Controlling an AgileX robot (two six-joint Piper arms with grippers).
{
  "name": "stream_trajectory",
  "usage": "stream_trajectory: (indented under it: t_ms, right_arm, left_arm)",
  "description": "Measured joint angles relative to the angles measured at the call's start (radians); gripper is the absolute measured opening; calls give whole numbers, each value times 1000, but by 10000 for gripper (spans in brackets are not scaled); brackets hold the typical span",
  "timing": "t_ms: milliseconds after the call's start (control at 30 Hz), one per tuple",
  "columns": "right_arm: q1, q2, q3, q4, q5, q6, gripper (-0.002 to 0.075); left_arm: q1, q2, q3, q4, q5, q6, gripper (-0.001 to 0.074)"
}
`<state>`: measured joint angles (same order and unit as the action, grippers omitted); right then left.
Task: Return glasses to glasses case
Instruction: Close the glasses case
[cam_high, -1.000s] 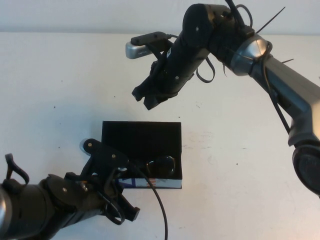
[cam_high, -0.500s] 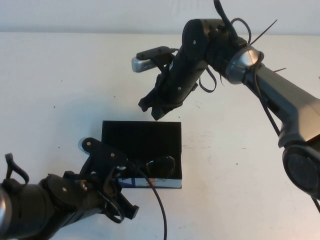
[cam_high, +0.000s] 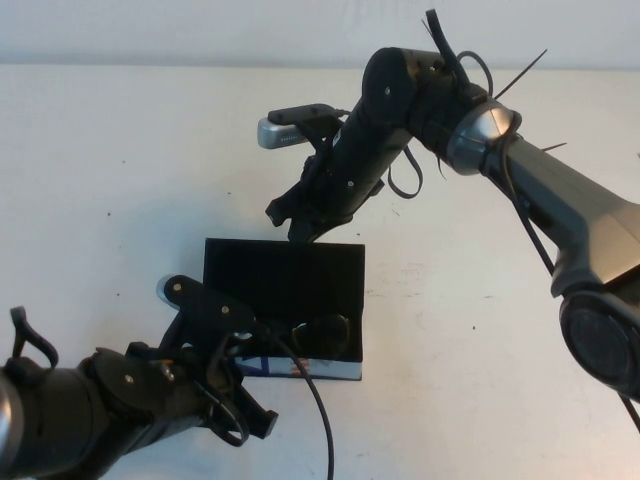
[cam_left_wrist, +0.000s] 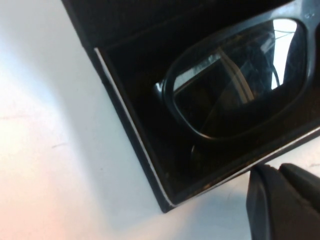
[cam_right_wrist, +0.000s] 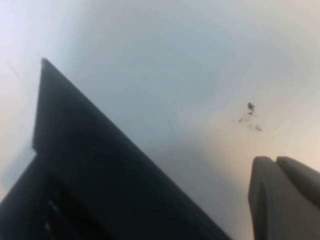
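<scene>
The open lid's far edge (cam_high: 268, 241) has my right gripper's fingers behind it, so my right gripper should push the lid up and back over the glasses (cam_high: 321, 335).
The glasses case (cam_high: 283, 272) lies open near the table's front, its black lid standing up behind the box and a white printed side panel (cam_high: 318, 368) facing me. The dark-framed glasses (cam_high: 322, 332) rest inside the box, reaching from its right end across to its left. In the left wrist view a lens of the glasses (cam_left_wrist: 235, 85) fills the case's corner (cam_left_wrist: 131, 121). My right gripper (cam_high: 290, 222) hangs shut and empty just above the lid's far edge; the right wrist view shows its fingertips (cam_right_wrist: 275, 165) beside the lid (cam_right_wrist: 100, 170). My left gripper (cam_high: 255, 420) is shut, empty, by the case's front left corner.
White tabletop (cam_high: 120, 180) stretches to the left, right and behind the case. A few dark specks (cam_right_wrist: 248, 117) mark the table near the right gripper. The left arm's cable (cam_high: 315, 410) loops past the case's front.
My right gripper has come down and toward the case, ending just over the lid's far edge. The left arm, the case and the glasses have stayed put.
</scene>
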<state>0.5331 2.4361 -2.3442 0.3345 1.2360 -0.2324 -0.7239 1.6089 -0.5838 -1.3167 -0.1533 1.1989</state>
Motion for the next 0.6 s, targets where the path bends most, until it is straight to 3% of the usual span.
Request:
stream_trajectory:
  t_ms: [600]
  right_arm:
    - [5,-85,52,-52,2,-14,-11]
  left_arm:
    - [0,0,0,0,-19,-15,-1]
